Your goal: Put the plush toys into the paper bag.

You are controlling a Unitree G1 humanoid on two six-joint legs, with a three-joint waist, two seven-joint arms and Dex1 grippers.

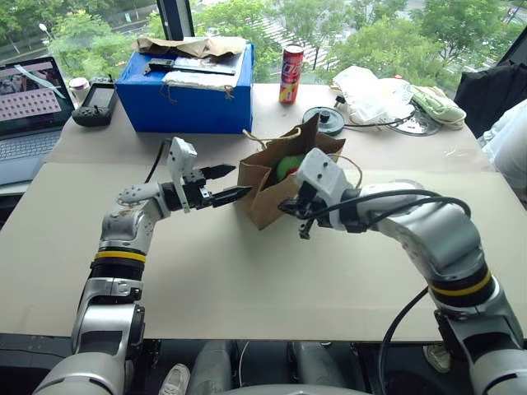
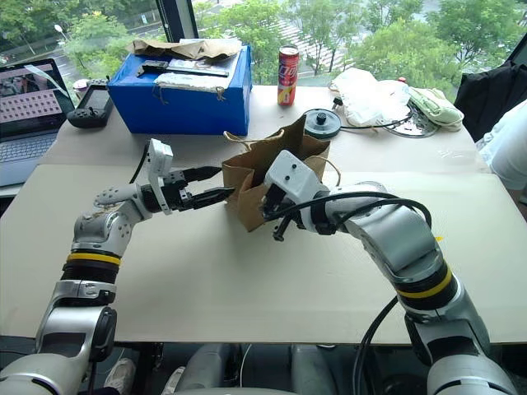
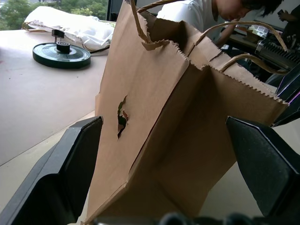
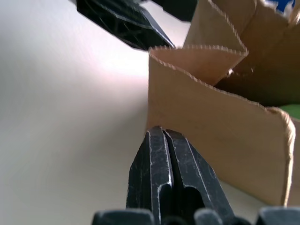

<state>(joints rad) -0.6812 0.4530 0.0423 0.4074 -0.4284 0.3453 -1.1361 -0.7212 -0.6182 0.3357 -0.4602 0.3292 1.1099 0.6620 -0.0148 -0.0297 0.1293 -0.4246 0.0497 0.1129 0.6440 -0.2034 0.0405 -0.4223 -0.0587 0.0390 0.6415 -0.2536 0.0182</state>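
Observation:
The side panel (image 3: 190,133) is already sinking in between the paper bag's two sides, so the paper bag's end (image 1: 254,192) will fold flat when I pinch it and lift it.
The brown paper bag (image 1: 265,191) stands open at the middle of the table, with a small tear in its side (image 3: 121,119). A bright green plush toy (image 1: 288,167) lies inside it, partly hidden by the rim. My left gripper (image 1: 226,184) is open, pointing level at the bag's left side, and the bag (image 3: 178,117) stands just beyond its two fingertips (image 3: 70,173). My right gripper (image 4: 161,133) is shut with nothing in it. It sits just in front of the bag's near wall (image 4: 215,140), angled down.
A blue box (image 1: 185,95) with crumpled paper on top stands at the back, with a red can (image 1: 291,74) beside it. A black disc (image 1: 323,120), a white plastic bag (image 1: 370,95) and a pale green cloth (image 1: 436,104) lie at the back right. A laptop (image 1: 29,107) is far left, and a person (image 1: 506,140) sits at the right edge.

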